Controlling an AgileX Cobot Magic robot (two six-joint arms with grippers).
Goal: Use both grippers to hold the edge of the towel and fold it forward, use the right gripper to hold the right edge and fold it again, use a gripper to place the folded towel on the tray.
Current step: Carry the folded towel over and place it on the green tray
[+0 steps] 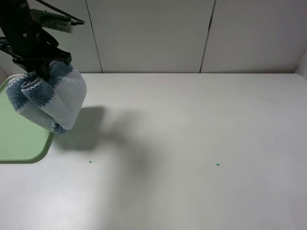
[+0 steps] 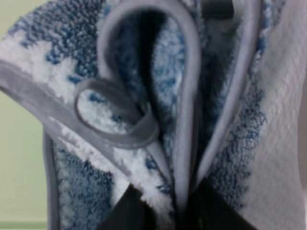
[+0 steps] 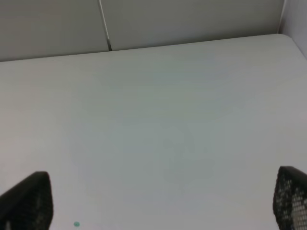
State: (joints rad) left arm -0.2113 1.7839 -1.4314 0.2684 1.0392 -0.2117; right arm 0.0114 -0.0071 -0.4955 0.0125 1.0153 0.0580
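My left gripper is carrying the folded towel (image 1: 63, 99), which hangs together above the pale green tray's rim. It should keep carrying the towel over the tray's open bottom (image 1: 18, 136) until the towel rests there.
The folded towel (image 1: 50, 98) hangs in the air at the far left, bunched in blue and whitish stripes, over the right rim of the pale green tray (image 1: 19, 139). My left gripper (image 1: 42, 71) is shut on its top. In the left wrist view the towel (image 2: 158, 110) fills the frame, with the grey piped edge of the towel (image 2: 184, 96) looping between the black fingers (image 2: 129, 211). My right gripper (image 3: 163, 201) is open over bare table; only its two fingertips (image 3: 29, 201) show, far apart. The right arm is out of the exterior high view.
The white table (image 1: 192, 143) runs to a pale panelled wall (image 1: 153, 33) at the back. Two small green dots (image 1: 218, 165) mark the tabletop. The towel's shadow falls on the table just to its right.
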